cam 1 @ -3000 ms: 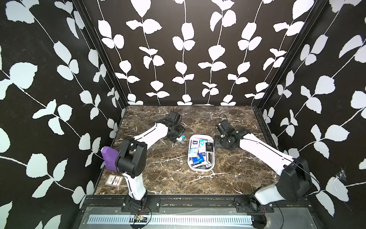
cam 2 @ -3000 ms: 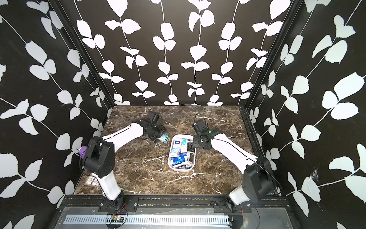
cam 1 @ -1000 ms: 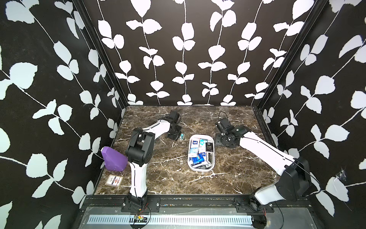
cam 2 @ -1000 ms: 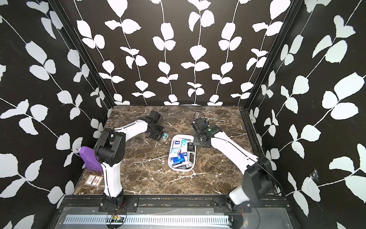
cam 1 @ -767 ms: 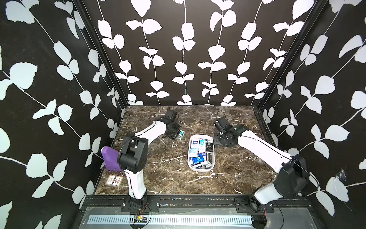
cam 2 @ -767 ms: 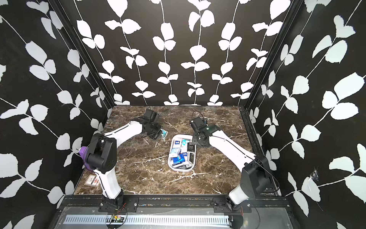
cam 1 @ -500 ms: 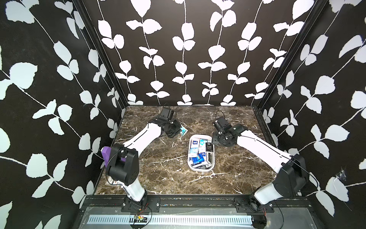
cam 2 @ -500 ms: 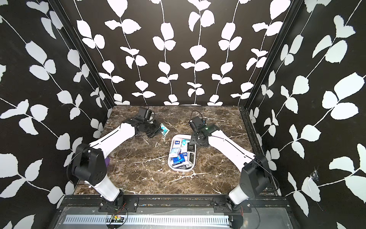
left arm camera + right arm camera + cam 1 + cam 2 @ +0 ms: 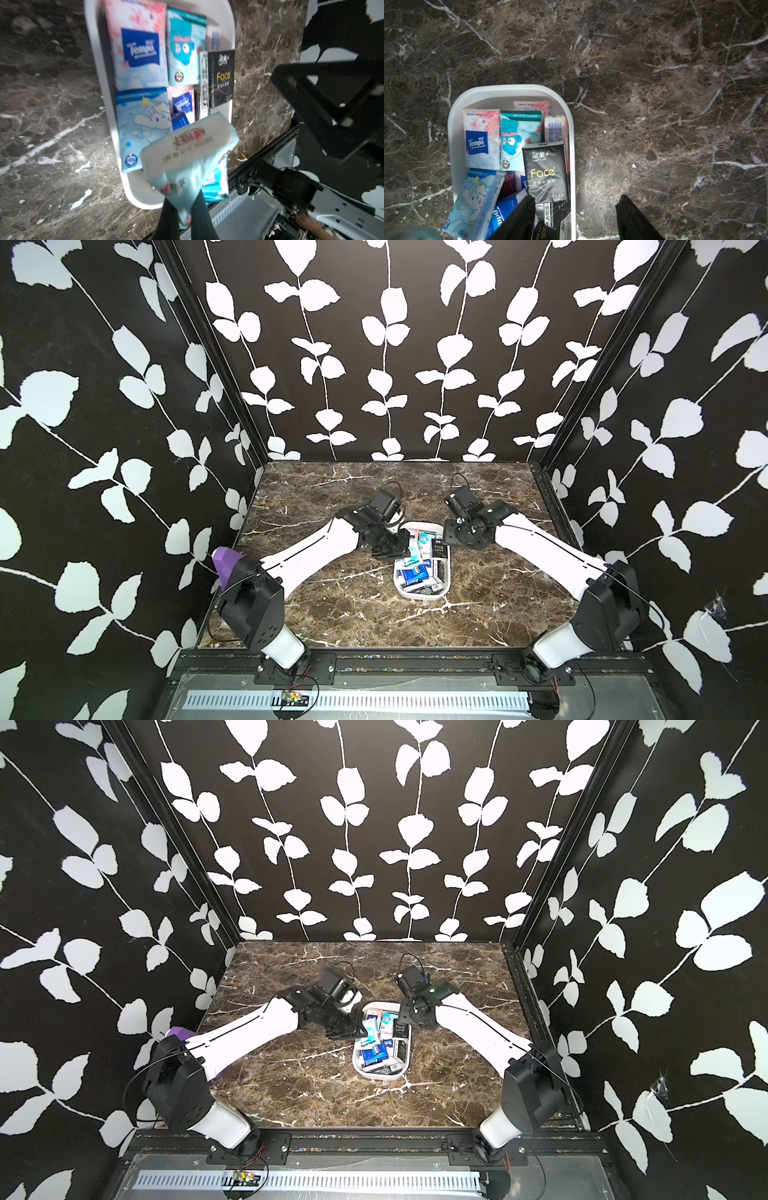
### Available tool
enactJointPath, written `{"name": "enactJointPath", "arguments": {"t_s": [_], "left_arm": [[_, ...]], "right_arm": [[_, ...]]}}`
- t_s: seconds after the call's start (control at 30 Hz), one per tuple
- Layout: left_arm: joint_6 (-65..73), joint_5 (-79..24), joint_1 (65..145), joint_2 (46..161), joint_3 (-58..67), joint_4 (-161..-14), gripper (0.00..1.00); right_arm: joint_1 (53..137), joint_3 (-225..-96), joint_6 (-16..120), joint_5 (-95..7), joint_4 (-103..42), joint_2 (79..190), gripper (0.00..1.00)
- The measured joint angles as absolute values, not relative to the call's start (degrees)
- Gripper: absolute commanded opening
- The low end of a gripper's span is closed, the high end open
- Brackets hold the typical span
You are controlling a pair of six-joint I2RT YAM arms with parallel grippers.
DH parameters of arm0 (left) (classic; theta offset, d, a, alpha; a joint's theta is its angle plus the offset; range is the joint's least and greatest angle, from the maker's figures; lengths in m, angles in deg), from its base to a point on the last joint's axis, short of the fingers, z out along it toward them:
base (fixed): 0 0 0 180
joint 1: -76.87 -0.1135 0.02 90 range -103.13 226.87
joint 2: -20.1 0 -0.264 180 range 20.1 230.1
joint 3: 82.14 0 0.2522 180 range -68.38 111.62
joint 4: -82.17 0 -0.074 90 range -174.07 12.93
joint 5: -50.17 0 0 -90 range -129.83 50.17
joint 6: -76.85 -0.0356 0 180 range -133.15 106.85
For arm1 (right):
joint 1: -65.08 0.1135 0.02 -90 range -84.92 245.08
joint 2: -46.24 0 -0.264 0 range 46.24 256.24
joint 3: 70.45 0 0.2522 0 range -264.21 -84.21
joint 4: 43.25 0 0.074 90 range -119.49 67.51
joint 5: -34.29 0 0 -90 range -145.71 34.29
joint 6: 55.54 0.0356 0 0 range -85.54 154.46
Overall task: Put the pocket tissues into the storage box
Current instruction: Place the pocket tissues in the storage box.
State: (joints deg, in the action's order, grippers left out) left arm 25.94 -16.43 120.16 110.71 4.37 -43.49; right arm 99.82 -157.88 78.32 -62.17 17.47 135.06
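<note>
The teal-white pack (image 9: 190, 146) hangs by its tail above the white storage box. My left gripper should go on moving inward and let go over the box's middle (image 9: 422, 563).
The white storage box (image 9: 422, 597) (image 9: 380, 1075) sits mid-table and holds several pocket tissues: a black Face pack (image 9: 546, 172), a Tempo pack (image 9: 481, 139) and a teal cartoon pack (image 9: 185, 47). Above the box's left side my left gripper (image 9: 405, 551) (image 9: 185, 216) is shut on the tail of a teal-white pack (image 9: 191, 149) (image 9: 370, 1029), which hangs over the box. My right gripper (image 9: 445, 542) (image 9: 575, 220) is open at the box's far right corner. One finger (image 9: 519, 218) is over the packs and the other is outside the rim (image 9: 572, 145). It holds nothing.
A purple angular object (image 9: 226, 564) (image 9: 178, 1031) stands at the left table edge, behind my left arm's base. Brown marble table (image 9: 664, 104) surrounds the box. Patterned walls close three sides and a metal rail (image 9: 374, 701) runs along the front.
My left arm lifted the teal-white pack from the table left of the box and carried it right, to over the box. My right gripper shifted slightly toward the box's far end and stayed open.
</note>
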Motion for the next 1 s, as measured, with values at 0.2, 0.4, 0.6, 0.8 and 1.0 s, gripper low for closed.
{"name": "enactJointPath", "arguments": {"t_s": [0.2, 0.4, 0.6, 0.8, 1.0], "left_arm": [[25.02, -17.7, 125.6, 117.81, 10.86, -40.34, 0.0], [25.0, -20.41, 126.82, 122.82, 13.18, -38.53, 0.0], [25.7, -23.25, 126.82, 127.23, 18.22, -36.67, 0.36], [26.66, -25.39, 126.82, 126.14, 20.5, -37.15, 0.76], [24.61, -32.65, 126.34, 115.54, 19.03, -37.24, 0.97]], "right_arm": [[97.33, -157.88, 76.88, -60.99, 17.2, 134.9, 0.65], [96.13, -157.88, 76.03, -60.59, 15.83, 132.98, 0.65], [95.69, -157.86, 74.82, -60.72, 15.41, 130.84, 0.66], [94.14, -157.75, 71.94, -62.65, 14.89, 130.62, 0.73], [90.38, -149.51, 66.41, -71.02, 5.86, 127.23, 0.76]]}}
